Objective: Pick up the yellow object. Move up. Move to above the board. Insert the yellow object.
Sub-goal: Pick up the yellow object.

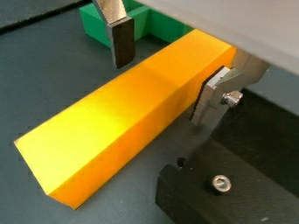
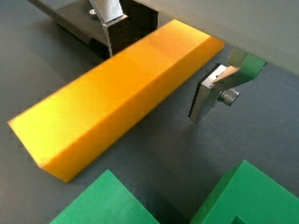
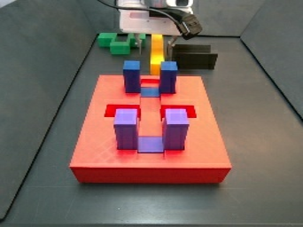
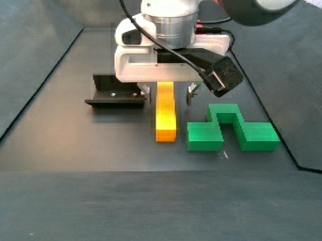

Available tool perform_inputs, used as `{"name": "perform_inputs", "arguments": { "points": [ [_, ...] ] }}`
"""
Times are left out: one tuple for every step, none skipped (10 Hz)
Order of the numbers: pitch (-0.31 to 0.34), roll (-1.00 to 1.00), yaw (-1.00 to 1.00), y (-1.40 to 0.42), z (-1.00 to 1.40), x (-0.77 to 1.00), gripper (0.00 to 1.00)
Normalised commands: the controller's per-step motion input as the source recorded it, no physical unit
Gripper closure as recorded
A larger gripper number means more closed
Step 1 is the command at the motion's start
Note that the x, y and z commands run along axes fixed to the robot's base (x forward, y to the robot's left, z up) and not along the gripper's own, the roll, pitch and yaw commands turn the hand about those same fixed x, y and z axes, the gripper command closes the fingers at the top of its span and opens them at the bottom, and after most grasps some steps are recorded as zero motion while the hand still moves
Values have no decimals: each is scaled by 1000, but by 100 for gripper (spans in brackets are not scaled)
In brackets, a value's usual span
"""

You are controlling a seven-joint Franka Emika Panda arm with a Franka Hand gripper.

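The purple posts' gap [image 3: 151, 132] is in line with the blue posts' gap, so I expect the yellow object [image 3: 157, 55] to settle lengthwise in both when I put it in.
The yellow object [image 1: 117, 122] is a long yellow-orange bar lying flat on the dark floor, seen in both wrist views [image 2: 111, 96] and both side views [image 3: 157, 49] [image 4: 165, 111]. My gripper [image 1: 165, 70] [image 2: 158, 63] is low over the middle of the bar and open. One finger [image 1: 121, 39] stands on one long side and the other finger [image 1: 211, 96] on the opposite side, each with a small gap to the bar. The red board [image 3: 95, 133], with blue posts [image 3: 133, 75] and purple posts [image 3: 127, 129], lies on the near side of the bar in a side view.
A green block [image 4: 233, 127] [image 2: 117, 201] lies on the floor on one side of the bar. The black fixture [image 4: 116, 91] [image 1: 222, 184] stands on the other side, close to one finger. Dark walls enclose the floor.
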Motion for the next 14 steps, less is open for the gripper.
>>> {"name": "perform_inputs", "arguments": {
  "points": [
    [0,0,0,0,-17,-3,0],
    [0,-17,0,0,-3,0,0],
    [0,0,0,-17,-71,-80,0],
    [0,-21,0,-6,-97,-77,0],
    [0,0,0,0,0,0,100],
    [0,0,0,0,0,0,100],
    [0,0,0,0,0,0,100],
    [0,0,0,0,0,0,100],
    [0,0,0,0,0,0,100],
    [0,0,0,0,0,0,100],
    [0,0,0,0,0,0,100],
    [0,0,0,0,0,0,100],
    [0,0,0,0,0,0,100],
    [0,0,0,0,0,0,100]
  ]
}}
